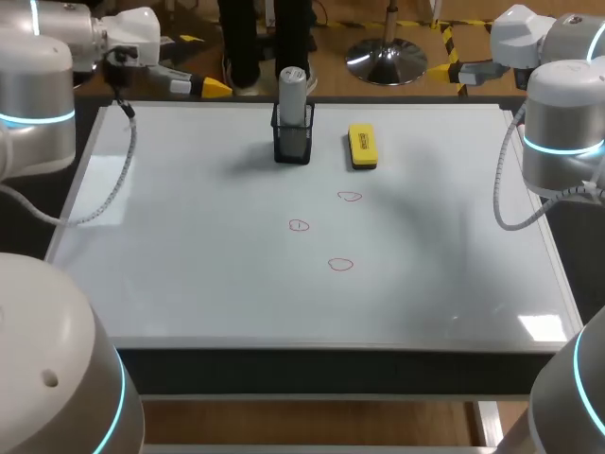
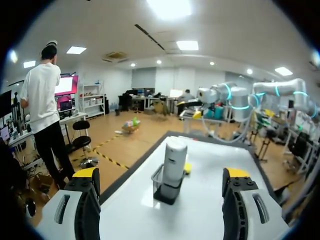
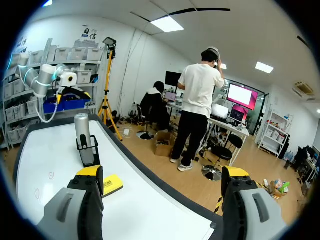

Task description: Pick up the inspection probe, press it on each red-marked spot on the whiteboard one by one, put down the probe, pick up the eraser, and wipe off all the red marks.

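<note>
A gap shows inside the mesh rim [image 2: 158, 176], so the grey probe [image 1: 292, 90] should slide out when the robot lifts it, and the holder should stay standing.
The grey probe [image 1: 292, 90] stands upright in a black mesh holder [image 1: 292, 142] at the back middle of the whiteboard [image 1: 189, 265]. A yellow eraser [image 1: 362, 147] lies just right of the holder. Three red marks [image 1: 350, 197] [image 1: 299, 225] [image 1: 340, 264] sit near the board's centre. My left gripper [image 1: 203, 85] hovers open at the back left corner; the probe [image 2: 174, 160] and holder [image 2: 167, 187] lie ahead between its fingers, well apart. My right gripper [image 1: 452, 68] is open beyond the back right corner, with the probe [image 3: 83, 132], the eraser [image 3: 112, 184] and red marks [image 3: 51, 175] off to its side.
A grey cable [image 1: 113, 180] from my left arm hangs over the board's left edge. Another cable [image 1: 515, 189] loops beside the right edge. The board's dark front edge [image 1: 331, 364] runs across near me.
</note>
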Robot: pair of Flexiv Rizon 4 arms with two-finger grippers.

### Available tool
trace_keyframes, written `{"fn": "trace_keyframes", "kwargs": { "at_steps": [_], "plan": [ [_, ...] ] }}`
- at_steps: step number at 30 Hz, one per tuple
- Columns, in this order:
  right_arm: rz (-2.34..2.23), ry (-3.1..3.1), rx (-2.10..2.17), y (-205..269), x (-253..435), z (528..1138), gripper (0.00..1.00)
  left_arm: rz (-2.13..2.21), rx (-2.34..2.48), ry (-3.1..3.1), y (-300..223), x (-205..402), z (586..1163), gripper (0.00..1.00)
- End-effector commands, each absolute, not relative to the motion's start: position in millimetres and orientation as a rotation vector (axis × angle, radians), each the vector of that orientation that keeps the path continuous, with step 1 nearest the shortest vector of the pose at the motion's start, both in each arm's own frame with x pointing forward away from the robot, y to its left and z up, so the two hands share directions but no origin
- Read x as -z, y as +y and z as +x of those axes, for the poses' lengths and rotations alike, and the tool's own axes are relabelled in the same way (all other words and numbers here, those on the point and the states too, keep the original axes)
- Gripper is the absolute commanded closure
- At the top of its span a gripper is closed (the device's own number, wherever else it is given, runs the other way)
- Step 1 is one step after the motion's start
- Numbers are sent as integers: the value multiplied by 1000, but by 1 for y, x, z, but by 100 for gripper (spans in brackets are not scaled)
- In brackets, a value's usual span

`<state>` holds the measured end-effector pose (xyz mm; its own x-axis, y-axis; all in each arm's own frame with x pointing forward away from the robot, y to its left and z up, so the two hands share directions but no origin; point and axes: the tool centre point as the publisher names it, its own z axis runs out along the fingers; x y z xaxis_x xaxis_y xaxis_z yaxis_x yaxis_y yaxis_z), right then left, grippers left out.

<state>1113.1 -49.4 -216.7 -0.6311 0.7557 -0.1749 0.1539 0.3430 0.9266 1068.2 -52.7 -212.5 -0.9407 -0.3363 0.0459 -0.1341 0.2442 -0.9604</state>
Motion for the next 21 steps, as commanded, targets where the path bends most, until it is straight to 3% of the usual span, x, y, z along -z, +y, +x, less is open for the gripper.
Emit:
{"fn": "trace_keyframes", "kwargs": {
  "at_steps": [1, 21],
  "plan": [
    [792, 2010, -1292, -50, 217, 1114, 0, -305, 1866, 2435, -61, 215, 1075, 0],
    [792, 2010, -1292, -50, 217, 1114, 0, -81, 2059, 2490, -113, 227, 1081, 0]
  ]
}}
